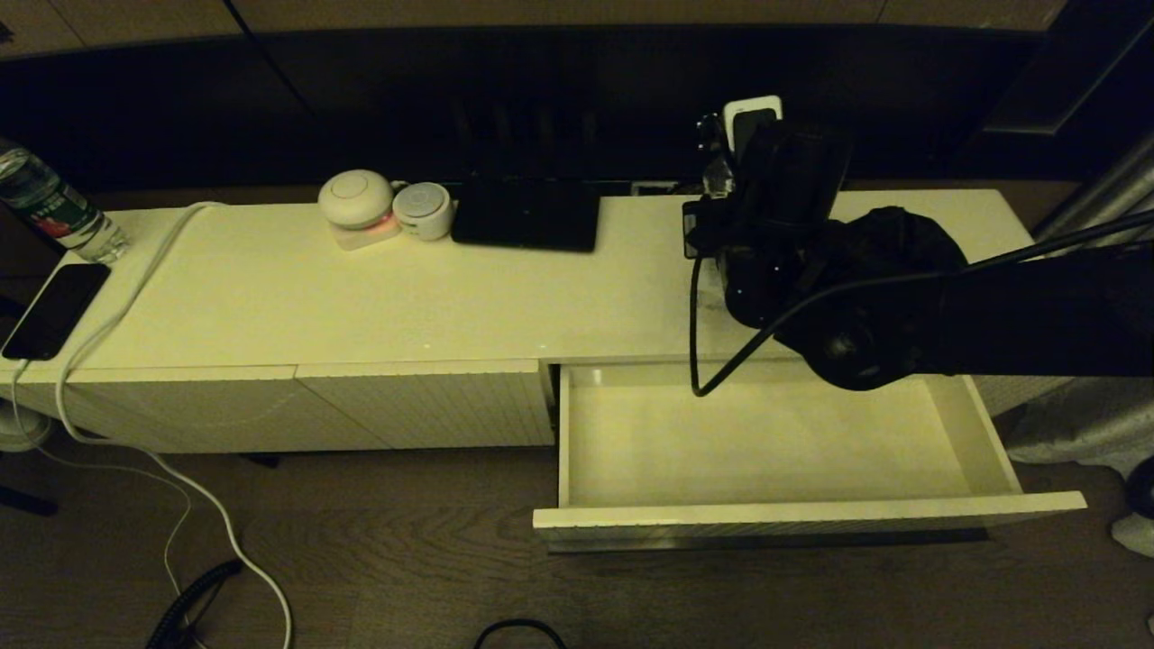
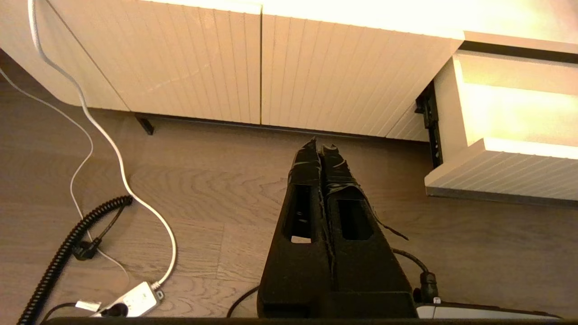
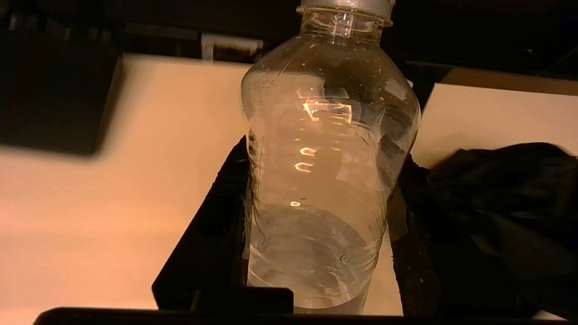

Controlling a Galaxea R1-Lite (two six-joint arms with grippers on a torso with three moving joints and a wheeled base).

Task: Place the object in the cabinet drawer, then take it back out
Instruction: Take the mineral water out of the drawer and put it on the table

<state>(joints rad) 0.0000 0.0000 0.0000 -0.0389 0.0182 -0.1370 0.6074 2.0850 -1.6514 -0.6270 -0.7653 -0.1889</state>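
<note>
My right gripper needs to tilt the bottle [image 3: 328, 135] upright before lowering it onto the cabinet top [image 1: 709, 297], because it leans forward in my fingers toward the cabinet's back.
A clear plastic bottle [image 3: 325, 158] with a little water in it stands upright between the black fingers of my right gripper [image 3: 323, 155], which is shut on its lower body. In the head view the bottle's top [image 1: 716, 171] shows just beyond the right wrist, over the back of the cabinet [image 1: 361, 297]. The cabinet drawer [image 1: 811, 512] is pulled out in front of it and its inside is bare. My left gripper [image 2: 320, 149] is shut on nothing, high above the wooden floor in front of the ribbed cabinet panels [image 2: 316, 67], left of the drawer [image 2: 501, 176].
On the cabinet top stand two round white devices [image 1: 356, 198], a black flat object [image 1: 527, 212], a labelled bottle [image 1: 50, 203] and a phone [image 1: 54, 311] with a white cable [image 1: 135, 279]. A power strip [image 2: 135, 300] and a coiled black cable [image 2: 67, 243] lie on the floor.
</note>
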